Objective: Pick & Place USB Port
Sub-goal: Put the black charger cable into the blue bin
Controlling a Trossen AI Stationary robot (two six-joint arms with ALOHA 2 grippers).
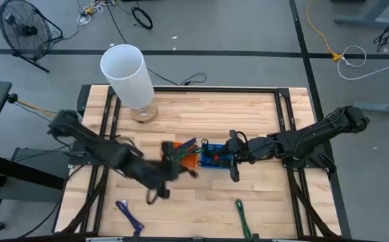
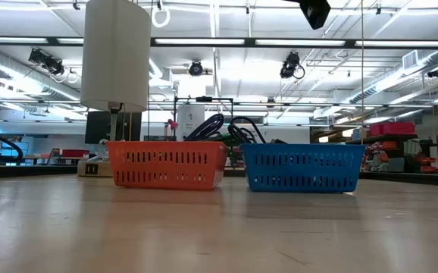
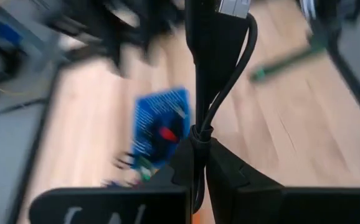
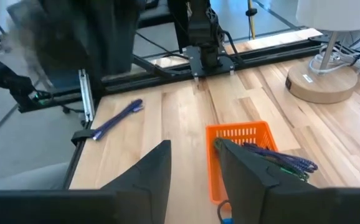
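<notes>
My left gripper is holding the black USB cable (image 3: 220, 46) short of the blue basket (image 1: 215, 157). I should pass the cable to my right gripper, which should lower it there.
My left gripper (image 1: 171, 169) hovers near the orange basket (image 1: 184, 153), on its left near side, and is shut on a black USB cable (image 3: 220, 56). The cable's metal plug (image 3: 233, 6) shows beyond the fingers. My right gripper (image 1: 234, 173) is open and empty beside the blue basket (image 1: 215, 156), at its right near corner. In the right wrist view its gripper (image 4: 195, 168) faces the orange basket (image 4: 242, 146). Both baskets hold dark cables and stand side by side on the table, as the low view shows: orange (image 2: 167, 164) and blue (image 2: 302, 167). My left gripper pinches the black cable between its two fingers at a tied, bundled part (image 3: 198, 140). The cable runs along the fingers and out past their tips, looping back near the plug end. It is lifted clear of the table.
A white lamp (image 1: 128, 74) stands on a round wooden base at the far left. A purple-blue cable (image 1: 130, 215) and a green cable (image 1: 242, 216) lie near the table's near edge. Black frame rails run along the table's left, right and far sides.
</notes>
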